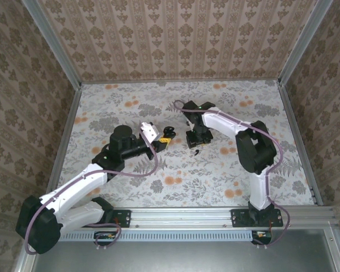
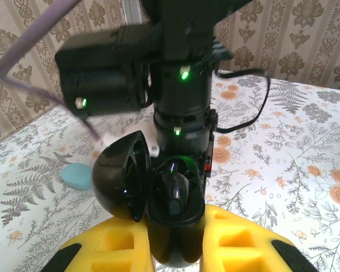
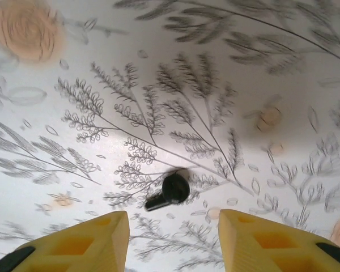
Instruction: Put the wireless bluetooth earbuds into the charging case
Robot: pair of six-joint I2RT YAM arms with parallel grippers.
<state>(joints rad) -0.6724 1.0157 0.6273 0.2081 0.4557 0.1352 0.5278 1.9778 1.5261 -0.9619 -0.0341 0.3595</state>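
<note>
My right gripper needs to turn until it lines up with the earbud's stem (image 3: 156, 201), which lies slanted to its fingers, and then pinch the round bud (image 3: 175, 188).
My left gripper (image 2: 175, 245) is shut on the charging case (image 2: 175, 229), a glossy black egg-shaped shell held upright between the yellow fingers (image 2: 243, 241). Its hinged lid (image 2: 116, 178) hangs open to the left. One black earbud (image 2: 174, 194) sits inside the case. In the top view the left gripper (image 1: 165, 137) holds the case (image 1: 169, 131) at mid-table. The other earbud (image 3: 170, 191), a round bud with a short stem, lies loose on the table just ahead of my right gripper (image 3: 174, 241). That gripper is open, its yellow fingers either side of the earbud and clear of it. The right gripper (image 1: 195, 140) hangs over this earbud (image 1: 196, 151).
The right arm's black wrist (image 2: 181, 85) stands close behind the held case. A small light blue flat object (image 2: 76, 175) lies on the floral tablecloth (image 1: 175, 181) left of the case. Patterned walls (image 1: 175, 34) enclose the table on three sides.
</note>
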